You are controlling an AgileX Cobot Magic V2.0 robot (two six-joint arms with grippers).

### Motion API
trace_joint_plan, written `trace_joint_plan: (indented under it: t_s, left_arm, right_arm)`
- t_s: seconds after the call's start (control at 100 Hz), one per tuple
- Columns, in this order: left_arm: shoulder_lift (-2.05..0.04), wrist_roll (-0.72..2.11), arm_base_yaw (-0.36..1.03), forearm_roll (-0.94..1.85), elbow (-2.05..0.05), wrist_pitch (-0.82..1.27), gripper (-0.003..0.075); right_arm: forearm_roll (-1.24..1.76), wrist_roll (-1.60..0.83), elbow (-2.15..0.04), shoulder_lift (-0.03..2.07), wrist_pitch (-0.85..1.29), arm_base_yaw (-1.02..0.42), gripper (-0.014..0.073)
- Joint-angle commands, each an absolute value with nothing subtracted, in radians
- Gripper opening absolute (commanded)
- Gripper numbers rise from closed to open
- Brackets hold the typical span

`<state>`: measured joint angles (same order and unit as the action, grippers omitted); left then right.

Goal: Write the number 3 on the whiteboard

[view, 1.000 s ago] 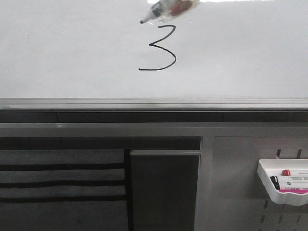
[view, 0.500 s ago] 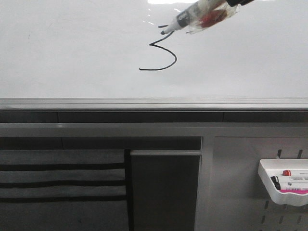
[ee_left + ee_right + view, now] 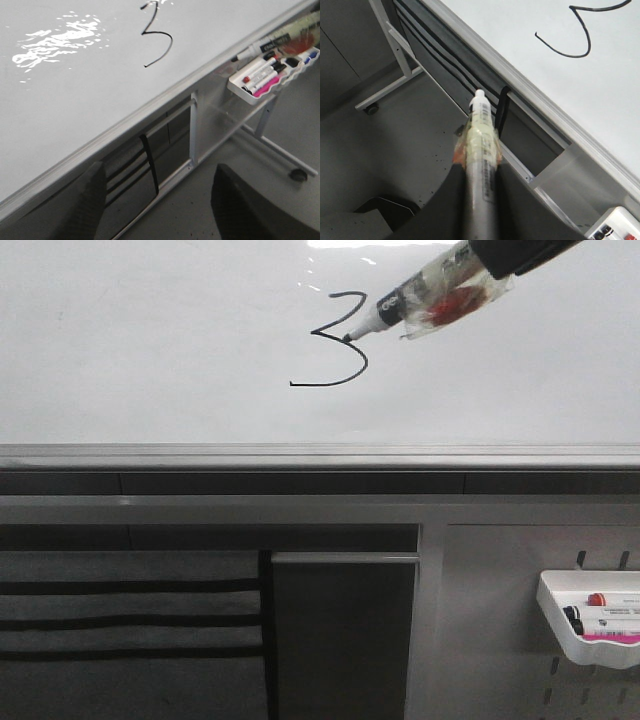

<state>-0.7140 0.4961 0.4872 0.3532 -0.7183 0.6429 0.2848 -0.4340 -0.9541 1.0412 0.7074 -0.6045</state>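
The number 3 [image 3: 364, 359] is finished and the marker's front end [image 3: 388, 310] is sticking out of my right gripper, so my left gripper goes on moving toward that end of the marker before it closes there.
The whiteboard [image 3: 150, 350] fills the upper front view, with its grey rail [image 3: 300, 456] along the lower edge. A thin black number 3 [image 3: 352, 366] is drawn on it. It also shows in the left wrist view [image 3: 169, 44], and partly in the right wrist view [image 3: 586, 41]. My right gripper [image 3: 481, 170] is shut on a tape-wrapped marker [image 3: 481, 135]. In the front view the gripper [image 3: 520, 252] enters at the top right. The marker [image 3: 425, 292] slants down-left, with its tip at the 3's middle notch. My left gripper [image 3: 159, 167] is open and empty, below the board's edge.
A white tray [image 3: 560, 625] with several markers hangs on the grey pegboard panel at the lower right, also in the left wrist view [image 3: 240, 92]. Under the rail are a dark panel [image 3: 340, 640] and striped grey slats. The stand's wheeled leg [image 3: 299, 174] rests on the floor.
The marker has moved right and down. Its tip went from above and left of the 3's top to the 3's middle notch. The 3 looks unchanged.
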Motion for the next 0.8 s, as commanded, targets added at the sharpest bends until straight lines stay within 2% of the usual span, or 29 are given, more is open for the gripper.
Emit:
trace_joint_plan:
  t_s: [0.0,0.14,0.25,0.47,0.79]
  left_arm:
    - [-0.773,0.602,0.513,0.432,-0.787,0.659,0.0420]
    - [-0.906,0.789,0.571,0.497,-0.877,0.788,0.0420]
    - [-1.011,0.892,0.634,0.517,-0.944,0.813,0.0421]
    - [-1.164,0.998,0.746,0.515,-1.064,0.797,0.0420]
    - [-1.259,1.041,0.753,0.517,-1.137,0.790,0.0420]
  right_arm:
    - [0.294,-0.496,-1.009,1.024,0.704,-0.615,0.0018]
    - [0.294,-0.648,-1.083,1.048,0.850,-0.675,0.0018]
    - [0.294,-0.754,-1.136,1.075,0.907,-0.733,0.0018]
    - [0.290,-0.881,-1.166,1.100,0.848,-0.791,0.0018]
    - [0.276,-0.881,-1.166,1.101,0.788,-0.791,0.0018]
